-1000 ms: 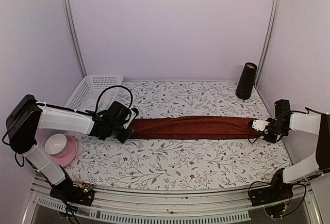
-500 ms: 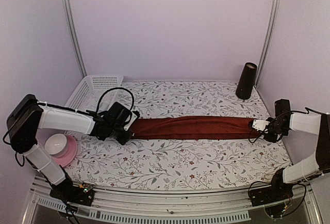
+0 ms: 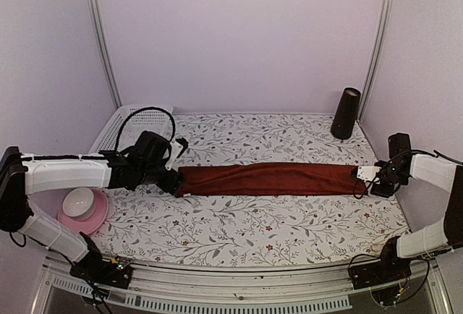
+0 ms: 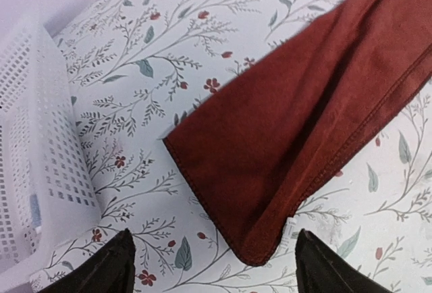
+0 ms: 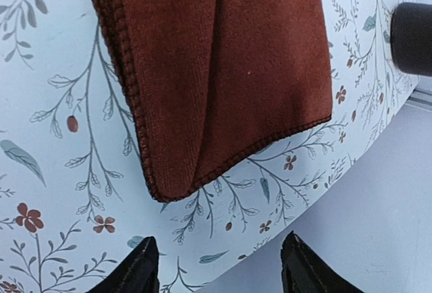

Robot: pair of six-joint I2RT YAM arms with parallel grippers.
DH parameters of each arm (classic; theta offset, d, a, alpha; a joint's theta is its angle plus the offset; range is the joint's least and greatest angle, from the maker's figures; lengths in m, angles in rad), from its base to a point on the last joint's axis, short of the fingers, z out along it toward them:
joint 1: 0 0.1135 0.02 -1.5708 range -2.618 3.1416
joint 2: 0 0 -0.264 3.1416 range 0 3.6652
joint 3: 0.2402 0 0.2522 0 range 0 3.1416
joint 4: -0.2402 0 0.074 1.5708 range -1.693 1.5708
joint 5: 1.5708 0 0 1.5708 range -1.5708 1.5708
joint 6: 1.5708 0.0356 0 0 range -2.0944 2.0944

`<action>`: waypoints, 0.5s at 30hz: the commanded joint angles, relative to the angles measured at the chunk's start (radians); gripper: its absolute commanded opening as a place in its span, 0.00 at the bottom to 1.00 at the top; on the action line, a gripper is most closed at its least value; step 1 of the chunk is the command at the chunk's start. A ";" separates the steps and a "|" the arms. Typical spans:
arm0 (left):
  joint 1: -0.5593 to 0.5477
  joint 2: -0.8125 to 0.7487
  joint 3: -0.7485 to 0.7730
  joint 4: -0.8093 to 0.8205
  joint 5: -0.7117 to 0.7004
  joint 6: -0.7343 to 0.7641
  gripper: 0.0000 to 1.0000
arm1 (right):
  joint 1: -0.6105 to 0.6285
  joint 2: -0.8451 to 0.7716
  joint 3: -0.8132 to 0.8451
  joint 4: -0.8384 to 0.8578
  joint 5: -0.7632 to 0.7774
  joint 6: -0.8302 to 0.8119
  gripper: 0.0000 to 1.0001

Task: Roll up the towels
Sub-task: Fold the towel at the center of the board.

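Note:
I see a loose fold [image 3: 237,174] slanting along the folded dark red towel [image 3: 289,181], so the towel will pull smooth and hang as a strip when I raise its far corners.
A dark red towel [image 3: 268,179] lies folded into a long narrow strip across the middle of the flowered table. My left gripper [image 3: 175,184] is at its left end and my right gripper [image 3: 364,176] at its right end. In the left wrist view the left gripper [image 4: 214,269] is open, and the towel's corner [image 4: 260,249] lies on the table between its fingertips, untouched. Seen from the right wrist, the right gripper [image 5: 219,269] is open too, and the towel's folded end [image 5: 223,70] lies flat a little ahead of the fingertips.
A white mesh basket [image 3: 134,126] stands at the back left, close beside the left gripper [image 4: 40,138]. A white bowl on a pink plate [image 3: 83,208] sits front left. A black cone [image 3: 346,113] stands back right. The table's right edge [image 5: 351,192] runs just past the right gripper.
Both grippers have opened and let go of the towel's ends. The left arm has drawn back to the left; the right gripper has backed slightly to the right. The towel stays stretched out.

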 commanded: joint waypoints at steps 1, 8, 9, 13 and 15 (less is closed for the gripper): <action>0.061 -0.041 -0.011 0.063 0.003 -0.027 0.82 | -0.004 -0.029 0.055 -0.163 -0.053 -0.046 0.67; 0.156 0.167 0.134 0.095 0.058 -0.009 0.79 | -0.004 0.103 0.284 -0.262 -0.262 0.198 0.69; 0.174 0.205 0.162 0.092 0.093 -0.009 0.78 | -0.004 0.146 0.337 -0.291 -0.289 0.245 0.69; 0.230 0.315 0.244 0.078 0.220 -0.016 0.75 | -0.004 0.349 0.507 -0.373 -0.338 0.489 0.66; 0.252 0.347 0.265 0.074 0.266 -0.026 0.72 | -0.004 0.415 0.554 -0.376 -0.334 0.565 0.63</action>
